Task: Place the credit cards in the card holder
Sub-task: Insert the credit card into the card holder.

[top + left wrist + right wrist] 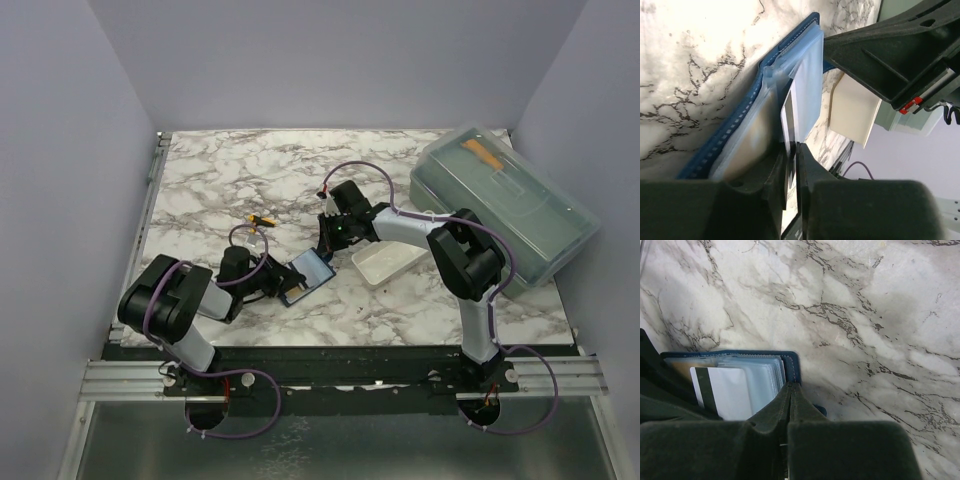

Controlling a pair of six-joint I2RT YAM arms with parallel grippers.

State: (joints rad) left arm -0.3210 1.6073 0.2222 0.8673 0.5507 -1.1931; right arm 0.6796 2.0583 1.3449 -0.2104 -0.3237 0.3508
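Observation:
The pale credit card ends short of the sleeve's far edge (774, 376), so next I open my left gripper, move it back to the card's striped end (704, 386) and push the card in further.
The navy card holder (305, 275) lies open on the marble, its clear sleeves facing up (740, 120). A pale credit card (790, 112) with a black stripe stands partly inside one sleeve (725, 390). My left gripper (792, 150) straddles the card's near end, its jaws slightly parted and a sliver of light beside the card. A golden-tan credit card (687, 365) sits in a sleeve underneath. My right gripper (791, 386) is shut, its tips resting on the holder's far navy edge (792, 360). In the top view the left gripper (278, 282) and right gripper (328, 245) flank the holder.
A white tray (385, 262) stands just right of the holder, also seen in the left wrist view (852, 110). A large grey-green plastic box (505, 205) holding an orange strip (482, 152) sits at the back right. A small yellow-and-black object (262, 220) lies behind the left gripper.

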